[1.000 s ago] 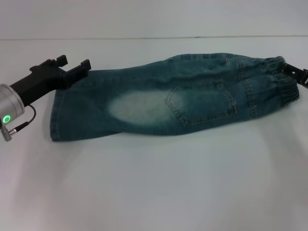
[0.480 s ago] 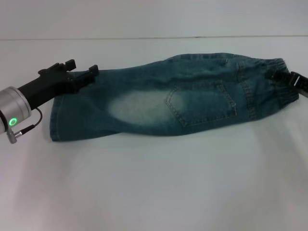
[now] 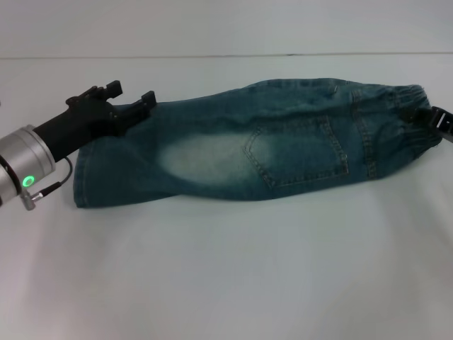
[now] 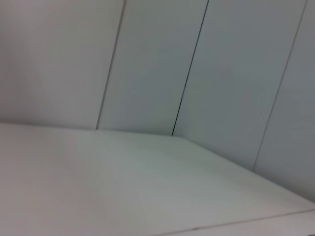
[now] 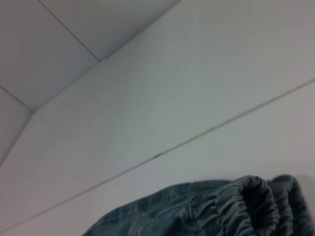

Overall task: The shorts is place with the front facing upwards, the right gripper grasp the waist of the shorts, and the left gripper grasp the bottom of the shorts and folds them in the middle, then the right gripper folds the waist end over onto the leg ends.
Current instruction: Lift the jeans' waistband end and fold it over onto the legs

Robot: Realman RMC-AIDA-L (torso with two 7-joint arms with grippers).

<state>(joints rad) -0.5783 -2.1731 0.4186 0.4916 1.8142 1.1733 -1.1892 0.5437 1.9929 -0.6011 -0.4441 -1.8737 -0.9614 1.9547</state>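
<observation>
The robot's left gripper is over the leg ends (image 3: 102,170) where the waist must land, so it should press the shorts' middle (image 3: 219,157) while the right gripper folds the waist.
The blue denim shorts (image 3: 248,145) lie folded lengthwise across the white table (image 3: 226,269), back pocket up, with the leg ends at the left and the elastic waist (image 3: 414,117) at the right. My left gripper (image 3: 131,99) sits at the far corner of the leg ends, its two black fingers spread apart over the hem. My right gripper (image 3: 437,122) shows only as a black tip at the waist, at the picture's right edge. The right wrist view shows the gathered waistband (image 5: 256,201) close up. The left wrist view shows only table and wall.
Bare white table surface surrounds the shorts, with wide room in front of them. A thin seam line (image 3: 212,55) runs across the far side of the table, and a pale wall (image 4: 197,59) stands behind.
My left gripper has slid to the right along the far edge of the leg ends. The right gripper's tip has shifted slightly at the waist, and the waistband has moved a little with it.
</observation>
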